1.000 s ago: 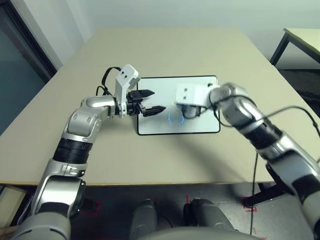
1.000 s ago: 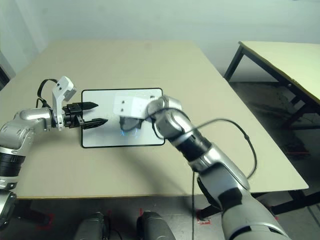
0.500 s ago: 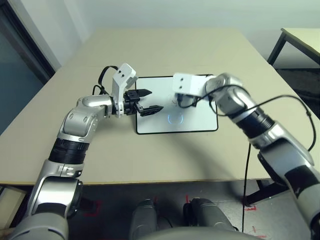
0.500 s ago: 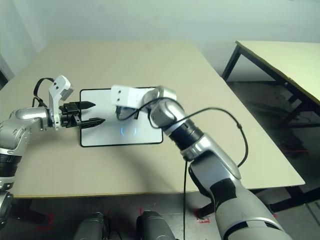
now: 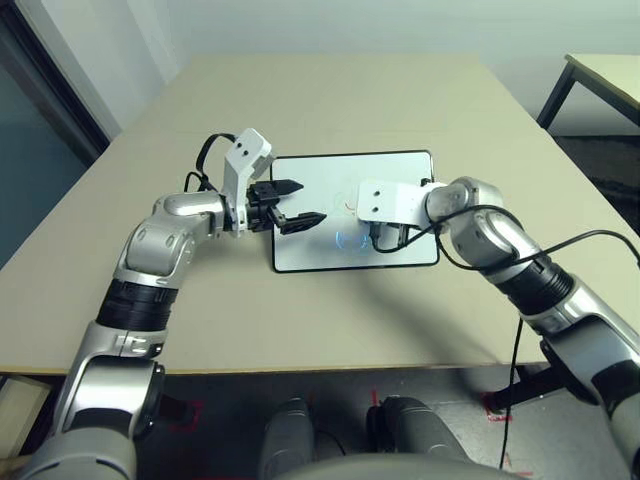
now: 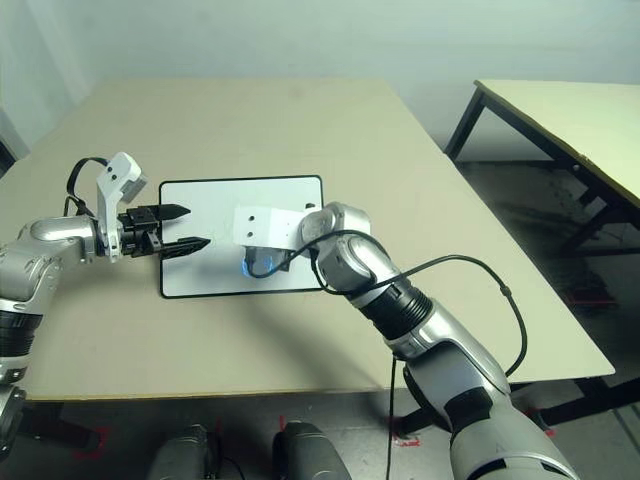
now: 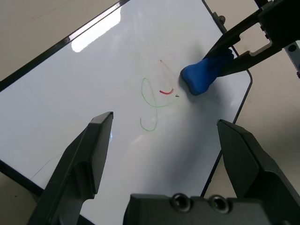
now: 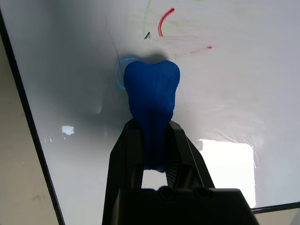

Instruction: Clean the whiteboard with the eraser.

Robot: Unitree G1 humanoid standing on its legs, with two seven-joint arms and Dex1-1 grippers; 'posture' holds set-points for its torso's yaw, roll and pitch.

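Note:
I should use my right gripper to wipe the eraser back across both marks point(image 7: 164, 93) toward my left gripper, because the eraser's rounded end point(image 7: 195, 81) is next to the red stroke and green loop.
The whiteboard point(image 5: 400, 165) lies flat in the middle of the beige table, black-framed. It carries a thin green loop point(image 7: 152, 105) and a short red stroke point(image 7: 165, 91). My right gripper point(image 8: 152, 129) is shut on the blue eraser point(image 8: 151, 101), pressing its rounded end onto the board beside the marks. From the head, that gripper point(image 5: 385, 238) hangs over the board's near right part. The eraser point(image 7: 202, 75) also shows from the left wrist, pinched between black fingers. My left gripper point(image 5: 312, 200) hovers open over the board's left edge, holding nothing.
The table point(image 5: 330, 100) has open beige surface all around the board. Its near edge runs beneath my arms. A second table point(image 5: 610, 75) stands off to the back right. A black cable point(image 5: 590, 240) loops along my right forearm.
My right gripper swept the eraser toward the board's far side, then back toward its near edge. The left arm stayed put.

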